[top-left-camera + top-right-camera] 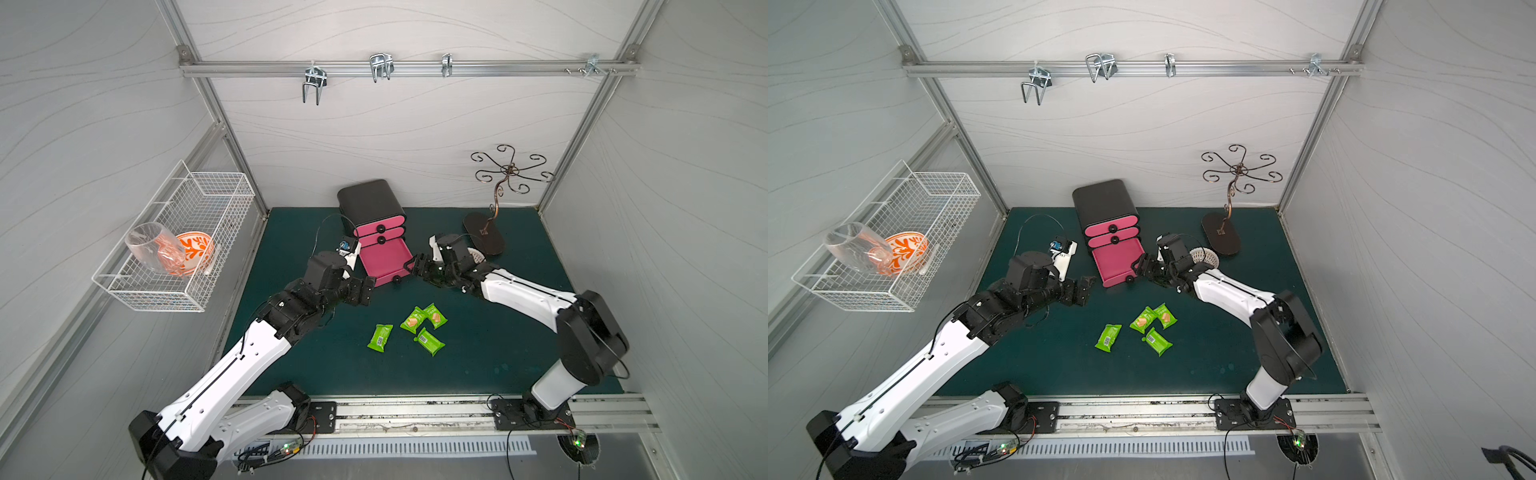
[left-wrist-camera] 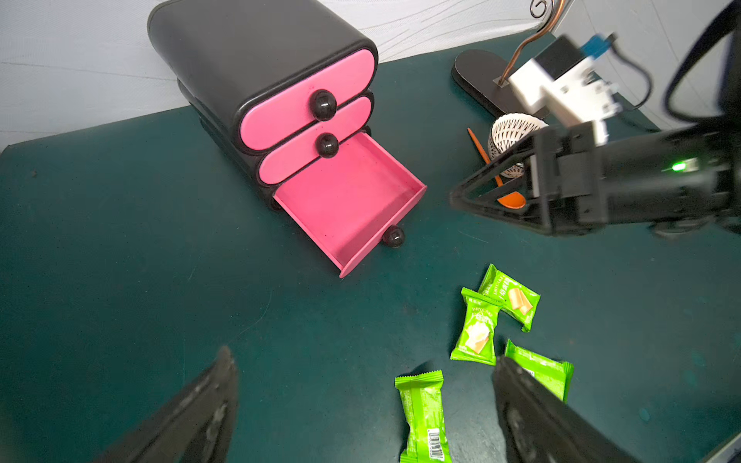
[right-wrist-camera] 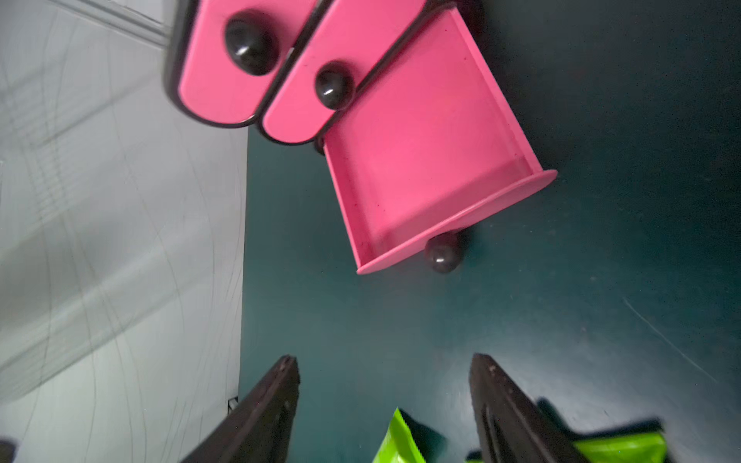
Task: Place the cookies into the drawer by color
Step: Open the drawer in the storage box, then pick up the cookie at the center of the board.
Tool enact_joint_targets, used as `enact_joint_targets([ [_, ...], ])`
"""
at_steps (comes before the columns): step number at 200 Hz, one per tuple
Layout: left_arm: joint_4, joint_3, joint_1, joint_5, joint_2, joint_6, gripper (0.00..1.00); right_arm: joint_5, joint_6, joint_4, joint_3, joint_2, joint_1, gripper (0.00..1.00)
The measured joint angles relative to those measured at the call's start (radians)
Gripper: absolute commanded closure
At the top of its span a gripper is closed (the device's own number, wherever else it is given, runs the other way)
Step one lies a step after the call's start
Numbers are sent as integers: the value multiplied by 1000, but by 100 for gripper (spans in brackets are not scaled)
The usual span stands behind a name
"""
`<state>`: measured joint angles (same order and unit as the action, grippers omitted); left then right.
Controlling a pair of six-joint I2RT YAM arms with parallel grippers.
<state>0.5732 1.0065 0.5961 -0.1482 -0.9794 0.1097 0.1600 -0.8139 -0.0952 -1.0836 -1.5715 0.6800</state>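
The cluster's front green cookie [image 1: 429,342] is clear of the overlapping pair [image 1: 424,316], so the robot's right gripper should keep heading toward that cookie until its open fingers are on either side of it.
Several bright green cookies lie loose on the dark green mat near its middle: one packet [image 1: 380,337] apart on the left, three [image 1: 429,341] clustered to its right. The pink bottom drawer [image 1: 382,257] of the black drawer unit [image 1: 368,201] is pulled out and holds nothing [image 2: 349,200]. My left gripper [image 1: 362,291] hovers open just left of the drawer's front; in its wrist view its wide-apart fingers [image 2: 363,356] frame one green packet [image 2: 423,413] on the mat. My right gripper [image 1: 415,266] is open beside the drawer's right front corner, with nothing between its fingers [image 3: 385,360].
A black-based metal hook stand [image 1: 484,232] stands at the back right, with a white woven piece [image 2: 511,128] and an orange spoon [image 2: 511,200] by its base. A wire basket [image 1: 174,249] on the left wall holds a glass and an orange bowl.
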Motion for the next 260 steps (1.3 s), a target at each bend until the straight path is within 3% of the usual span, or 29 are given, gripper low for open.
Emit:
enact_joint_targets([
  [54,-6,-23,9,6,18,-27,1,-60,247,-330,47,203,65,29],
  [98,-6,-24,33,5,19,-49,1,-105,336,-525,117,235,144,28],
  [143,-4,-24,64,-3,19,-66,1,-157,395,-576,134,131,258,26],
  [212,5,-28,86,-31,19,-82,1,-225,463,-573,97,-75,322,25],
  [260,5,-28,86,-40,19,-83,1,-246,473,-577,66,-150,361,35],
])
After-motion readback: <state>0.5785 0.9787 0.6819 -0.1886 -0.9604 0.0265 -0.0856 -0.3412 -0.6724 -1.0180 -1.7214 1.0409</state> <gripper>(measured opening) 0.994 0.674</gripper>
